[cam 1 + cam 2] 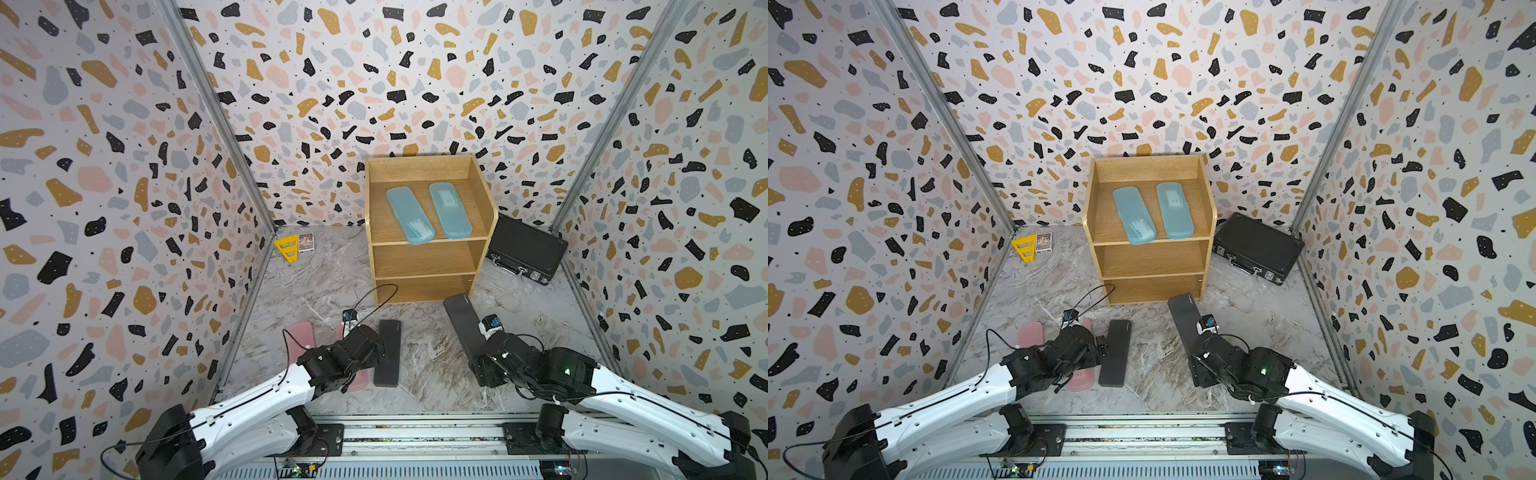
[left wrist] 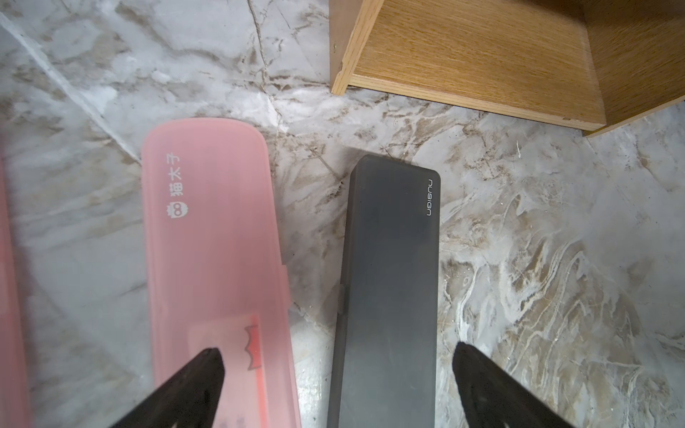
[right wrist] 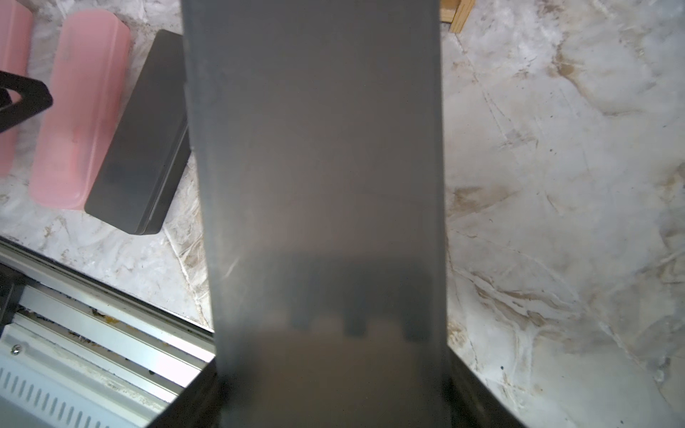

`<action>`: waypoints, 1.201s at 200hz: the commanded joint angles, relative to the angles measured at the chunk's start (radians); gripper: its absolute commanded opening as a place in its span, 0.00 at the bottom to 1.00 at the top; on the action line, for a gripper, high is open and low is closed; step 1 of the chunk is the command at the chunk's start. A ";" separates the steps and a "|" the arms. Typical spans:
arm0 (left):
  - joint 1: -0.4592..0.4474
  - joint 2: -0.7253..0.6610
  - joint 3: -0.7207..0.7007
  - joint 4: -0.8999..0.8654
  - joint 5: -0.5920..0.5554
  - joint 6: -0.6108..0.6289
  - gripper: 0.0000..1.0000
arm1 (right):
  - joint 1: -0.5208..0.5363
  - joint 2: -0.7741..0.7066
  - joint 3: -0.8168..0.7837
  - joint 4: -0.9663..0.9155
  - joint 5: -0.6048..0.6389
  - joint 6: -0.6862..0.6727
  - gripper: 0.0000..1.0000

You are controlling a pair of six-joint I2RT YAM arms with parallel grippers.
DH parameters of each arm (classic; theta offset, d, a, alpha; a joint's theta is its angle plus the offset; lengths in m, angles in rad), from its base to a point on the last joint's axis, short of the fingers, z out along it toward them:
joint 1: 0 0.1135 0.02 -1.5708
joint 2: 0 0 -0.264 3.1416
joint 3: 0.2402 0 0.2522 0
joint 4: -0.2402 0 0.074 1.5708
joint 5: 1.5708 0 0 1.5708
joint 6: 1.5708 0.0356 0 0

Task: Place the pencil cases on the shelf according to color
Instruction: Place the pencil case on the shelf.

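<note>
The black pencil case's far end [image 1: 456, 302] faces the empty middle level [image 1: 449, 259], so the robot's right gripper should carry on moving the case up and in until it rests there.
The wooden shelf [image 1: 382, 232] stands at the back with two teal pencil cases [image 1: 409, 216] [image 1: 451, 210] on its top tier. My right gripper [image 3: 333, 392] is shut on a black pencil case [image 1: 461, 320], whose far end points at the shelf's bottom right corner. A second black case [image 1: 388, 353] lies flat on the floor. My left gripper [image 2: 339, 361] hovers open over it, one finger above a pink case [image 2: 218, 237] and the other past the black case's far side. Another pink case [image 1: 301, 336] lies further left; my left arm partly hides both pink ones.
A black briefcase [image 1: 525, 249] lies flat at the shelf's right side. A yellow triangle ruler [image 1: 287, 247] and a small card box [image 1: 306, 242] lie in the back left corner. Patterned walls close three sides, and a metal rail [image 1: 415, 436] runs along the front.
</note>
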 commanded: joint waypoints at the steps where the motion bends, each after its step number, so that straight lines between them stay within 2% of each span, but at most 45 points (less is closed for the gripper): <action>1: -0.003 -0.006 -0.010 0.010 -0.018 -0.007 1.00 | 0.000 -0.007 0.064 -0.009 0.049 -0.012 0.47; 59: -0.003 -0.006 -0.008 0.005 -0.016 -0.001 1.00 | -0.009 0.114 0.175 -0.009 0.101 -0.051 0.50; 115: -0.002 -0.028 -0.007 -0.001 -0.013 0.003 1.00 | -0.101 0.325 0.372 0.003 0.112 -0.103 0.50; 152: -0.003 -0.040 -0.011 0.000 -0.012 0.005 1.00 | -0.200 0.403 0.445 0.056 0.030 -0.147 0.50; 186: -0.003 -0.024 -0.007 0.008 -0.008 0.012 1.00 | -0.243 0.488 0.510 0.083 -0.007 -0.172 0.50; 240: -0.003 0.006 -0.003 0.041 0.005 0.021 1.00 | -0.308 0.554 0.528 0.158 -0.042 -0.176 0.50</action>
